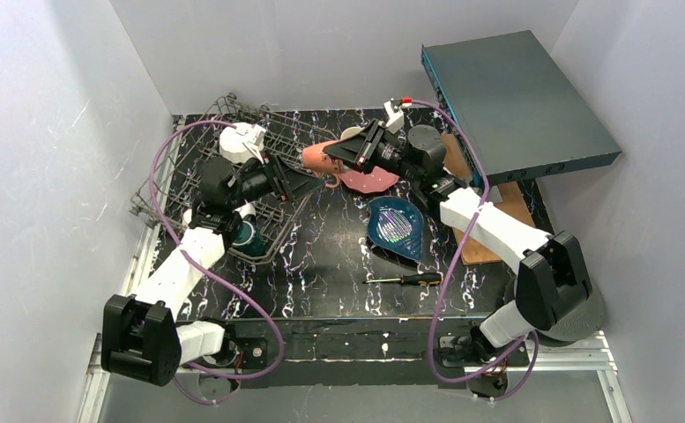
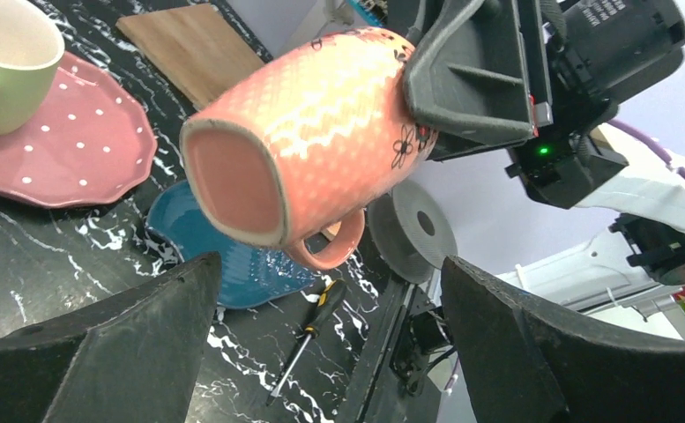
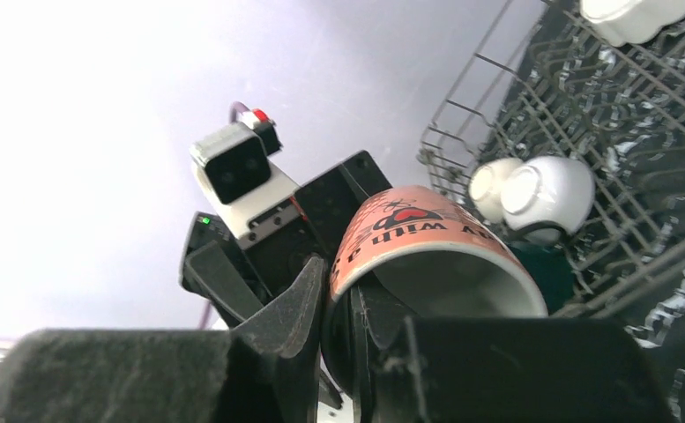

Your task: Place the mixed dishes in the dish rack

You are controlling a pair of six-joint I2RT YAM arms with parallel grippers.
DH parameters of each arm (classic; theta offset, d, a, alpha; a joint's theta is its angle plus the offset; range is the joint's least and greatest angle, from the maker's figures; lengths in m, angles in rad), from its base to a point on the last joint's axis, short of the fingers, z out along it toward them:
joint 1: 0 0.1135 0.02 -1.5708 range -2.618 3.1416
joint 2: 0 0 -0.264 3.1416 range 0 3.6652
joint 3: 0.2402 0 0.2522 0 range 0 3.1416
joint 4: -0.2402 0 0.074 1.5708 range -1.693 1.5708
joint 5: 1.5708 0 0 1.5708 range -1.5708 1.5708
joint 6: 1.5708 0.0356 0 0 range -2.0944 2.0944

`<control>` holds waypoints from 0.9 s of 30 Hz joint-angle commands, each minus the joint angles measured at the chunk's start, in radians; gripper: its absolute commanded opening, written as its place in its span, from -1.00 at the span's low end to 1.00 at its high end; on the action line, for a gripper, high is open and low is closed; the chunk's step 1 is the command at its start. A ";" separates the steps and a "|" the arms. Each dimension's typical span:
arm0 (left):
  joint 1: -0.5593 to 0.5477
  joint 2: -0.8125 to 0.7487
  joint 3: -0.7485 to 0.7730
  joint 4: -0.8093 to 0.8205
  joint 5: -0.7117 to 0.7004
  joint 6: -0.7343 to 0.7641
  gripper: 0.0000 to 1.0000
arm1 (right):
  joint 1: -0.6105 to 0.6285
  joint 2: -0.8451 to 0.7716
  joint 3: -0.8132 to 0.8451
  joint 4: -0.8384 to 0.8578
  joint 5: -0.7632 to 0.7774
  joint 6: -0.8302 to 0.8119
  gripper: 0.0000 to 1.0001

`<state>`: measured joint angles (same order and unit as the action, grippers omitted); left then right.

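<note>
The salmon cup's rim [image 3: 435, 248] is in my right gripper, short of the dish rack, so next my left gripper grabs the cup's handle and brings the cup [image 1: 308, 158] in.
My right gripper [image 1: 343, 155] is shut on the rim of the small salmon cup [image 1: 318, 157], holding it sideways in the air by the dish rack [image 1: 272, 132]. One finger is inside the cup [image 3: 427, 233] and one outside. My left gripper [image 1: 301, 182] is open and empty, its fingers spread just below the cup's base [image 2: 321, 132]. A white bowl [image 1: 241, 141] and a dark teal cup [image 1: 249, 234] sit in the rack. The yellow-green mug [image 2: 3, 62] stands on the pink dotted plate [image 2: 65, 141]. The blue leaf-shaped plate [image 1: 396, 227] lies mid-table.
A black-and-yellow screwdriver [image 1: 406, 278] lies near the front edge. A flat teal-grey box [image 1: 515, 97] leans at the back right above a wooden board [image 1: 502, 207]. Upturned white bowls [image 3: 546, 189] sit among the rack's tines [image 3: 585, 106]. White walls enclose the table.
</note>
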<state>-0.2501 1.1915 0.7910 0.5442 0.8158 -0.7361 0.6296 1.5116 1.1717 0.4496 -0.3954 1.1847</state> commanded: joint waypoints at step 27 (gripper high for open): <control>0.083 0.176 -0.008 0.604 0.213 -0.442 -0.36 | 0.054 0.119 0.016 0.553 0.040 0.328 -0.97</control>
<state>-0.1730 1.4158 0.7597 1.1652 0.9989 -1.2221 0.6788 1.6409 1.1622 0.8497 -0.3557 1.5028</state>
